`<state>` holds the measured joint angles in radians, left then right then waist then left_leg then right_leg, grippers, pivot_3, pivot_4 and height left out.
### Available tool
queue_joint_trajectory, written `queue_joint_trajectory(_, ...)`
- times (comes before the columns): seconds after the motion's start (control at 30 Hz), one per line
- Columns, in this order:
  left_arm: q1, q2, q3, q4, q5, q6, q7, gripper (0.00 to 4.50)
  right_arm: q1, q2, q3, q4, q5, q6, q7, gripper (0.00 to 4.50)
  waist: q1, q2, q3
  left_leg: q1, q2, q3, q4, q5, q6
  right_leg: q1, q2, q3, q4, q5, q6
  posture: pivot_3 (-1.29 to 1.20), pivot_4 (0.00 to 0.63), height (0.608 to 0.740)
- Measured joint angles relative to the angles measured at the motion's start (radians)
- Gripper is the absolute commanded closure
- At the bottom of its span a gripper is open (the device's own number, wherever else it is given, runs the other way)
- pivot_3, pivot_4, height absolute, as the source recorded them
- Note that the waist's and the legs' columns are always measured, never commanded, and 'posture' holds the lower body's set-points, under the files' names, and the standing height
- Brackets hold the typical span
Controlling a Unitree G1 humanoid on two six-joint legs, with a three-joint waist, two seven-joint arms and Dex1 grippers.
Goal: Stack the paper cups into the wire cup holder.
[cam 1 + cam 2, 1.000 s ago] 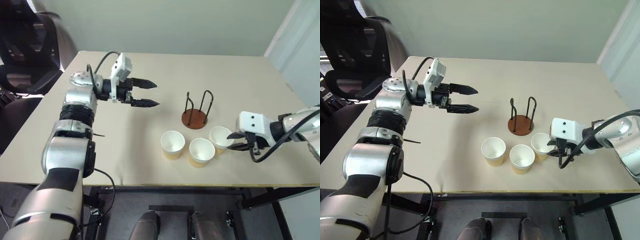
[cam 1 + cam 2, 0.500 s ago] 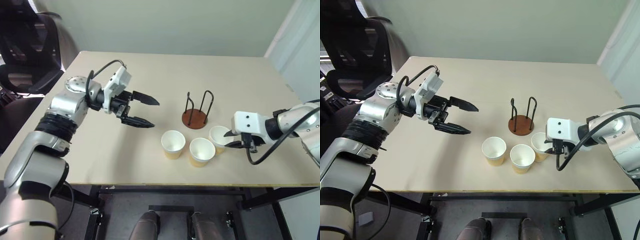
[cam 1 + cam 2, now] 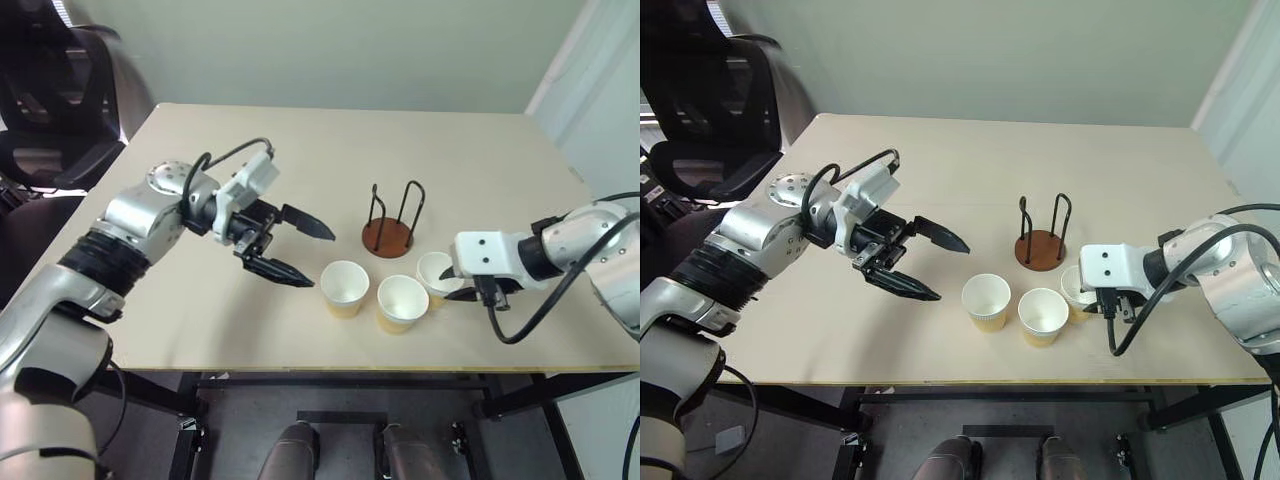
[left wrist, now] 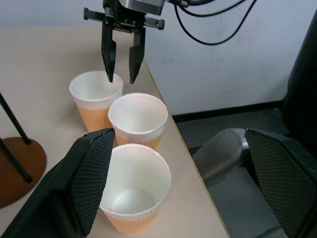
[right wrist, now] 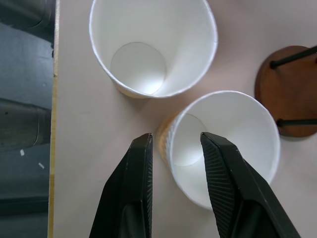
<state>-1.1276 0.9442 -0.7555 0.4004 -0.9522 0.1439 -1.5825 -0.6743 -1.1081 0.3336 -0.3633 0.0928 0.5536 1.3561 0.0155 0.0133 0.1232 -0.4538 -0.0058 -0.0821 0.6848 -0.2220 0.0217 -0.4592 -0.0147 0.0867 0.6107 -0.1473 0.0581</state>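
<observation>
My right gripper still needs to close on the paper cup's side before it can lift the cup (image 3: 437, 274) and lower it into the wire cup holder, and the holder's uprights (image 3: 394, 217) are about a cup's width apart. The cup will settle between them with its rim near their tops.
Three paper cups stand in a row near the table's front edge: left (image 3: 345, 288), middle (image 3: 402, 302) and right (image 3: 437, 273). Just behind them is the wire cup holder (image 3: 390, 235), with nothing in it. My right gripper (image 5: 177, 136) is open astride the right cup (image 5: 233, 129)'s rim, one finger inside and one outside, with gaps to the wall. The left gripper (image 3: 322, 260) hangs open above the table to the left of the left cup (image 4: 131, 198), pointing at the row.
The beige table (image 3: 300, 140) runs far back behind the holder. A black office chair (image 3: 50, 90) stands off the table's back left corner. The cups sit close to the front edge (image 3: 400, 368). A black cable (image 3: 520, 325) loops from my right wrist.
My left arm has drawn back toward the front edge and swung its open gripper round to face the cups. The right gripper has rolled slightly at the right cup's rim.
</observation>
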Motion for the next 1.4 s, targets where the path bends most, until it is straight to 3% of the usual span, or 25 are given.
queue_joint_trajectory(1.17,0.013,0.02,0.038,-0.02,0.0,0.007,-0.001,0.0,-0.005,0.045,0.042,0.067,-0.166,-0.157,0.087,3.06,-0.001,0.0,0.0,0.0,0.0,0.0,-0.002,0.0,-0.001,0.0,0.0,0.0,-0.001,-0.001,-0.001,0.0,0.15,0.74)
queue_joint_trajectory(1.27,0.013,0.019,0.038,-0.019,0.001,0.007,-0.001,0.0,-0.005,0.047,0.042,0.07,-0.167,-0.158,0.089,3.61,-0.001,0.0,0.0,0.0,0.0,0.0,-0.002,0.0,-0.001,0.0,0.0,0.0,-0.001,-0.001,-0.001,0.0,0.15,0.74)
queue_joint_trajectory(1.37,0.013,0.019,0.039,-0.019,0.002,0.007,-0.001,0.0,-0.004,0.049,0.042,0.075,-0.17,-0.16,0.09,4.47,-0.001,0.0,0.0,0.0,0.0,0.0,-0.002,0.0,-0.001,0.0,0.0,0.0,-0.001,-0.001,-0.002,0.0,0.15,0.74)
queue_joint_trajectory(1.4,0.013,0.019,0.039,-0.019,0.002,0.007,-0.001,0.0,-0.003,0.05,0.042,0.076,-0.173,-0.162,0.091,4.47,-0.001,0.0,0.0,0.0,0.0,0.0,-0.002,0.0,-0.001,0.0,0.0,0.0,-0.001,-0.001,-0.002,0.0,0.15,0.74)
